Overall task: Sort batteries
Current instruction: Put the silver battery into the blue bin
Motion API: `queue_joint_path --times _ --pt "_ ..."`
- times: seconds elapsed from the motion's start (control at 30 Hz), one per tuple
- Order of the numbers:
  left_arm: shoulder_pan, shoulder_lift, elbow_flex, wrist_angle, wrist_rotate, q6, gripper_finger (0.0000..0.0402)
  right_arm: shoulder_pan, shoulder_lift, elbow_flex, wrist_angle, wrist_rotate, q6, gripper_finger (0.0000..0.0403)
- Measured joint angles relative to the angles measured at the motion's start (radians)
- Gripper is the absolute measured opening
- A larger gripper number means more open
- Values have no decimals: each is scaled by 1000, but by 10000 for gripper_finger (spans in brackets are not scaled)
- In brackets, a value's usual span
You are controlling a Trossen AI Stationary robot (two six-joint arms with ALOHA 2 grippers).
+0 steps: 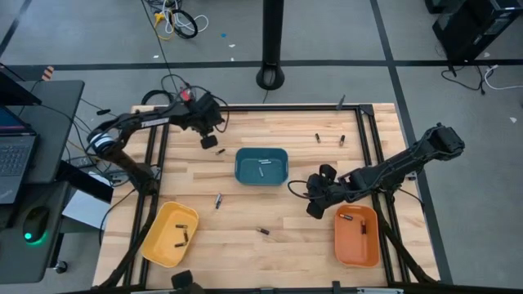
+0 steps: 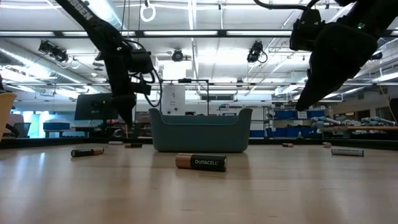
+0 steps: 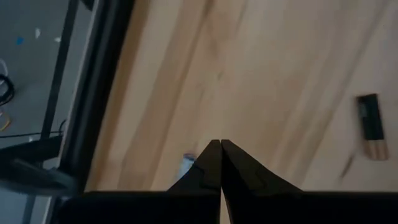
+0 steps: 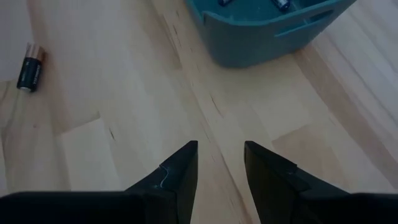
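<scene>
The silver battery (image 3: 186,164) is next to the closed, empty fingers of my left gripper. Next, I open the gripper and move it over to bring the battery (image 2: 115,142) between its fingers.
Loose batteries lie on their sides on the wooden table: one (image 1: 219,151) just right of my left gripper, one (image 1: 219,200) left of centre, one (image 1: 263,232) near the front, two (image 1: 317,137) at the far right. My left gripper (image 1: 209,142) is shut and hovers above the far-left part of the table; its wrist view (image 3: 219,144) shows the nearby battery (image 3: 370,124). My right gripper (image 1: 313,204) is open and empty above bare wood between the teal tray (image 1: 261,166) and the orange tray (image 1: 357,235). Its wrist view (image 4: 221,149) shows a battery (image 4: 31,67) farther off.
The teal tray (image 4: 267,25) holds a few batteries, and so do the yellow tray (image 1: 170,234) at the near left and the orange tray at the near right. A black frame (image 1: 155,163) borders the table. A Duracell cell (image 2: 200,162) lies in front of the teal tray.
</scene>
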Motion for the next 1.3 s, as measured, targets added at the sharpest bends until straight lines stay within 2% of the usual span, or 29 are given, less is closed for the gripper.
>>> queue_joint_path --times 0.33,0.7,0.83,1.03,1.3 --pt "28 50 0 -43 -50 12 22 0 0 0 1 0 7 142" --pt "24 107 0 -70 -60 108 120 0 0 0 1 0 5 142" --pt "24 140 0 -73 -64 124 145 0 0 0 1 0 4 142" --pt "22 191 5 -81 -73 158 152 0 0 0 1 0 4 142" --pt "25 196 3 -87 -78 158 145 0 0 0 1 0 4 142"
